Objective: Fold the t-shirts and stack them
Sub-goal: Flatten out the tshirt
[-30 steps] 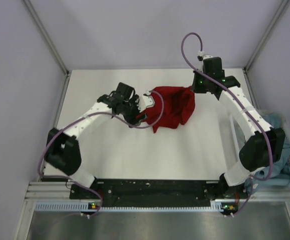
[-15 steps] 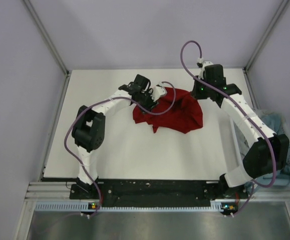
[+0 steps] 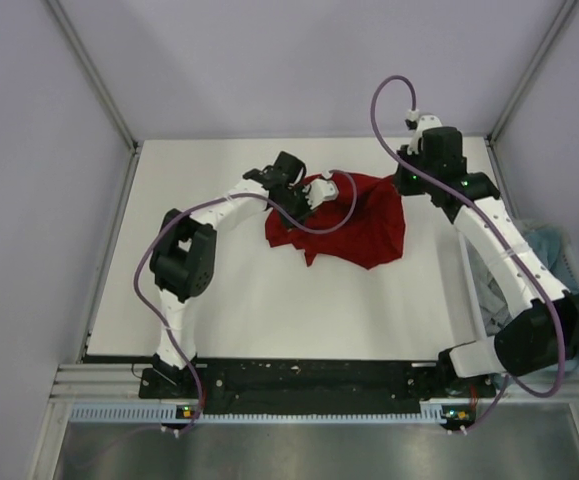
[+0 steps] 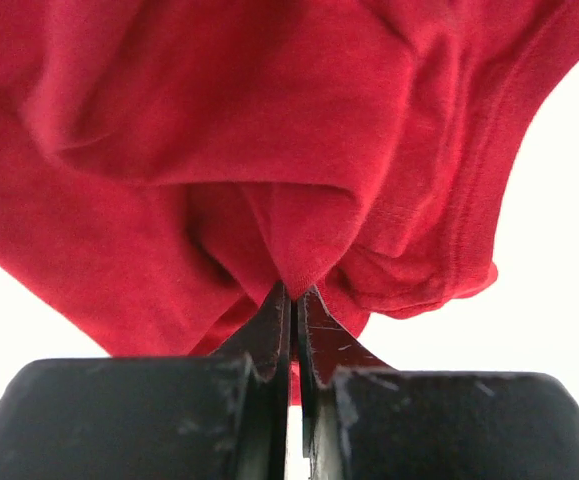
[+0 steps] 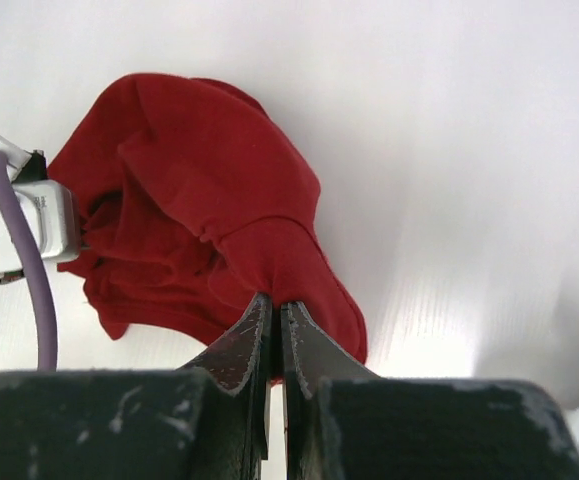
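The red t-shirt lies bunched [image 3: 357,232] between the robot's grippers, so next the left gripper draws the t-shirt's fold toward the table's empty side [image 3: 201,172] to spread out the cloth before it is folded.
A deep red t-shirt [image 3: 354,220] lies bunched at the back middle of the white table [image 3: 219,310]. My left gripper [image 3: 321,186] is shut on a fold at its left upper edge; the left wrist view shows red cloth [image 4: 299,200] pinched between the black fingers [image 4: 269,330]. At the shirt's right upper corner my right gripper [image 3: 401,185] is shut on another fold, with the cloth [image 5: 219,200] hanging from its jaws above the table. A teal-blue and grey heap of t-shirts [image 3: 569,310] sits at the right edge, partly hidden by the right arm.
Grey walls and metal rails close in the table at the back and sides. The left arm's purple cable [image 3: 319,225] loops over the red shirt. The left wrist's white housing [image 5: 19,220] shows beside the cloth in the right wrist view.
My left gripper has gone from open to shut on the shirt's left edge. The left arm swung to the back and right, and the right gripper moved right, with the shirt still bunched.
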### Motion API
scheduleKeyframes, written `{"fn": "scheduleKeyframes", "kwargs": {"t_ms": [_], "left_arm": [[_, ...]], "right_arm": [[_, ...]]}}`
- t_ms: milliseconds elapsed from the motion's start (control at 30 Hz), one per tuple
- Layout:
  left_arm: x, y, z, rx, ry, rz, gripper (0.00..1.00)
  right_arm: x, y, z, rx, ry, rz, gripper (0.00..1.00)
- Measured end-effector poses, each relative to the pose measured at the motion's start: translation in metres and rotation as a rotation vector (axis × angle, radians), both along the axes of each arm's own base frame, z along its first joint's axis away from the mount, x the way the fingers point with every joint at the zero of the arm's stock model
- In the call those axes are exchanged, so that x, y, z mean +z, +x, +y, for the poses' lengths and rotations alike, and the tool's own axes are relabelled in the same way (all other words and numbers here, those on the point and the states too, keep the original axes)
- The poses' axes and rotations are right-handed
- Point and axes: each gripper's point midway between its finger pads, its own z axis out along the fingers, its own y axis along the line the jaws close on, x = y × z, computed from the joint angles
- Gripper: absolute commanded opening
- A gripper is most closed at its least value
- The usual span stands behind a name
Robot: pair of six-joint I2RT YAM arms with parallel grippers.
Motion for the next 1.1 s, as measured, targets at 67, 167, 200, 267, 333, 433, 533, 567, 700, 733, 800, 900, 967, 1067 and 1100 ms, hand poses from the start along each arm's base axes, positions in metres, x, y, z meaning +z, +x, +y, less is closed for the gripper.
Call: {"fn": "scheduleKeyframes", "kwargs": {"t_ms": [67, 167, 200, 267, 333, 433, 533, 567, 700, 733, 800, 900, 967, 1067, 1100], "left_arm": [[0.002, 0.005, 0.005, 0.031, 0.023, -0.016, 0.00], [0.022, 0.017, 0.021, 0.111, 0.054, -0.074, 0.00], [0.037, 0.020, 0.031, 0.142, 0.058, -0.105, 0.00], [0.082, 0.026, 0.050, 0.202, 0.042, -0.194, 0.00], [0.151, 0.022, 0.073, 0.258, -0.011, -0.330, 0.00], [0.257, -0.011, 0.104, 0.307, -0.125, -0.543, 0.00], [0.350, -0.079, 0.129, 0.301, -0.263, -0.730, 0.00], [0.371, -0.100, 0.136, 0.291, -0.297, -0.768, 0.00], [0.428, -0.169, 0.156, 0.247, -0.413, -0.860, 0.00], [0.433, -0.183, 0.159, 0.231, -0.430, -0.861, 0.00], [0.436, -0.204, 0.162, 0.204, -0.451, -0.845, 0.00], [0.432, -0.222, 0.164, 0.181, -0.461, -0.811, 0.00], [0.427, -0.227, 0.165, 0.178, -0.459, -0.786, 0.00], [0.416, -0.223, 0.165, 0.196, -0.439, -0.753, 0.00], [0.410, -0.218, 0.166, 0.214, -0.422, -0.740, 0.00]], "right_arm": [[0.010, -0.003, -0.006, -0.015, -0.014, -0.031, 0.00], [0.035, -0.013, -0.021, -0.053, -0.037, -0.098, 0.00], [0.046, -0.018, -0.028, -0.070, -0.044, -0.127, 0.00], [0.073, -0.033, -0.043, -0.106, -0.052, -0.197, 0.00], [0.108, -0.051, -0.054, -0.130, -0.047, -0.286, 0.00], [0.165, -0.081, -0.064, -0.139, -0.017, -0.434, 0.00], [0.228, -0.125, -0.076, -0.143, 0.024, -0.608, 0.00], [0.247, -0.140, -0.079, -0.139, 0.040, -0.660, 0.00], [0.304, -0.201, -0.080, -0.068, 0.105, -0.833, 0.00], [0.317, -0.217, -0.079, -0.040, 0.121, -0.875, 0.00], [0.335, -0.242, -0.076, 0.010, 0.144, -0.937, 0.00], [0.356, -0.271, -0.071, 0.081, 0.168, -1.006, 0.00], [0.363, -0.279, -0.066, 0.119, 0.176, -1.026, 0.00], [0.364, -0.271, -0.058, 0.156, 0.180, -1.011, 0.00], [0.361, -0.260, -0.054, 0.161, 0.178, -0.990, 0.00]]}}
